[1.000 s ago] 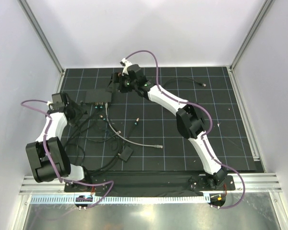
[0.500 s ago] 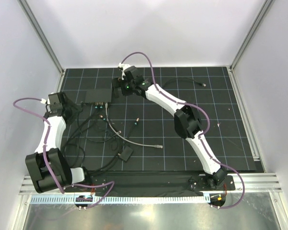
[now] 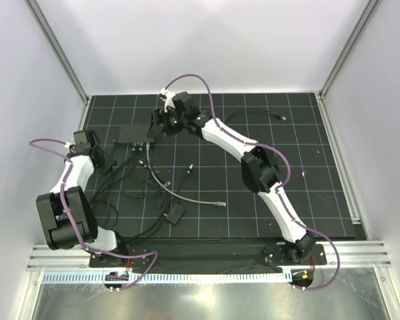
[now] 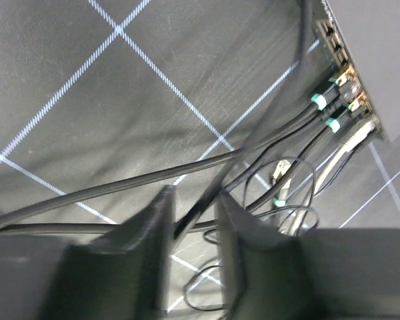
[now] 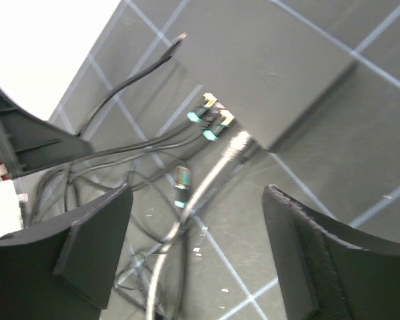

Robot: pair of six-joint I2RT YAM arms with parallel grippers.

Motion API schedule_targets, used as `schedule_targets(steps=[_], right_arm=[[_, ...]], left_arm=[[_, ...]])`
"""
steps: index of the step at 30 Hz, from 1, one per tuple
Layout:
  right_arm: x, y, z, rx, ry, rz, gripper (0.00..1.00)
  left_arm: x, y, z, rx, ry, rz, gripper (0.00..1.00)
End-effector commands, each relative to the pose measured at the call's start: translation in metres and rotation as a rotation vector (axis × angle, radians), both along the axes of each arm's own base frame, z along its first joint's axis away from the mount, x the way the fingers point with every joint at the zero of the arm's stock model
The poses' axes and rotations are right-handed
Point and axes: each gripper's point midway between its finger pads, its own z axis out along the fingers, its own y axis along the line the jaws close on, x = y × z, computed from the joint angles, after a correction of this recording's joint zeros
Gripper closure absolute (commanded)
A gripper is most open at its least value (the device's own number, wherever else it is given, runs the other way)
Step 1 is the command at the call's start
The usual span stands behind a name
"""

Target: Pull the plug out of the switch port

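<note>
I should lift the black cable (image 5: 128,83) in my left gripper clear and pass it to my right gripper, because it trails into the tangle (image 5: 67,180) beside the switch.
The dark-grey switch (image 3: 135,133) lies at the back left of the mat. In the left wrist view the switch (image 4: 373,53) has two green-booted plugs (image 4: 320,100) and a grey plug (image 4: 360,133) in its ports. My left gripper (image 3: 101,160) is left of the switch, near the mat. Its jaws stand narrow around a slack black cable (image 4: 253,133) that runs from its free end on the switch side down between the fingers (image 4: 147,247). My right gripper (image 3: 157,123) is wide open and empty over the switch's right end (image 5: 273,73), above the plugs (image 5: 210,123).
Several black cables tangle on the mat left of centre (image 3: 130,187). A small black block (image 3: 175,213) lies on a thin cable. Loose cable ends lie on the mat (image 3: 218,202), (image 3: 189,170), (image 3: 280,117). A loose green-banded plug (image 5: 182,183) lies near the grey cable.
My left gripper swung left away from the switch, then came partly back right. My right gripper shifted slightly left over the switch's right end.
</note>
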Motion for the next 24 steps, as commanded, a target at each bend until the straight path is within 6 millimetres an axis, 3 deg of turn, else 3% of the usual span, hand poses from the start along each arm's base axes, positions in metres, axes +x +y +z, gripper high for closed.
schedule_targets(steps=[1, 4, 6, 11, 12, 14, 15, 18, 22, 24], right_arm=[[-0.012, 0.019, 0.036, 0.109, -0.027, 0.062, 0.18], [-0.018, 0.03, 0.041, 0.184, 0.051, 0.075, 0.23], [-0.023, 0.038, 0.051, 0.249, 0.116, 0.071, 0.24], [-0.043, 0.041, 0.09, 0.299, 0.126, 0.094, 0.23], [-0.047, 0.039, 0.098, 0.308, 0.115, 0.104, 0.23], [-0.052, 0.036, 0.105, 0.327, 0.093, 0.123, 0.2], [-0.058, 0.034, 0.119, 0.341, 0.068, 0.145, 0.2], [-0.063, 0.031, 0.128, 0.353, 0.065, 0.163, 0.18], [-0.071, 0.028, 0.144, 0.383, 0.073, 0.178, 0.18], [-0.072, 0.027, 0.147, 0.384, 0.059, 0.181, 0.16]], left_arm=[[0.005, -0.001, 0.022, 0.013, -0.067, -0.026, 0.76], [0.005, -0.008, 0.044, -0.001, -0.124, -0.06, 0.92], [0.004, -0.015, 0.071, 0.009, -0.209, -0.101, 1.0], [-0.009, -0.031, 0.14, 0.037, -0.387, -0.202, 1.0], [-0.016, -0.034, 0.165, 0.059, -0.443, -0.215, 1.0], [-0.023, -0.039, 0.19, 0.092, -0.509, -0.258, 1.0], [-0.031, -0.043, 0.21, 0.112, -0.559, -0.274, 1.0], [-0.043, -0.048, 0.24, 0.162, -0.648, -0.305, 1.0], [-0.063, -0.055, 0.297, 0.238, -0.837, -0.315, 1.0], [-0.068, -0.058, 0.314, 0.243, -0.878, -0.321, 1.0]])
